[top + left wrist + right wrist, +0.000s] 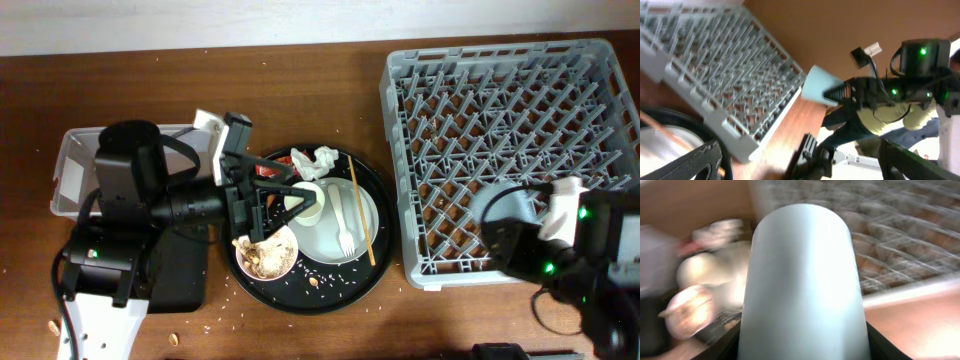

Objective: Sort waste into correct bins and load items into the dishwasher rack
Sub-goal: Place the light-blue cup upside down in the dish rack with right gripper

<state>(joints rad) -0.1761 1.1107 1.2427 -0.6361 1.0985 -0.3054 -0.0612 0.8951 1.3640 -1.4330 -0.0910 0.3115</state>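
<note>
The white cup (310,203) is next to my left gripper, but the dishwasher rack (490,150) is by my right gripper, so next my left gripper passes the white cup over.
My right gripper (802,347) is shut on a pale blue cup (802,275). It holds the cup over the front left part of the grey dishwasher rack (520,60); the cup also shows in the overhead view (497,213) and the left wrist view (819,86). My left gripper (272,200) is open and empty (800,167) above the round black tray (383,240), between the white cup (311,203) and the bowl of brown food scraps (266,256). The tray also holds a pale plate (372,212) with a white fork (341,227) and chopsticks (361,215), crumpled white paper (314,160) and a red wrapper (266,170).
The clear tub (68,170) stands at the far left, partly under my left arm. The shallow black tray (185,275) lies in front of it, mostly covered by the arm. Crumbs (55,325) lie on the table at the front left.
</note>
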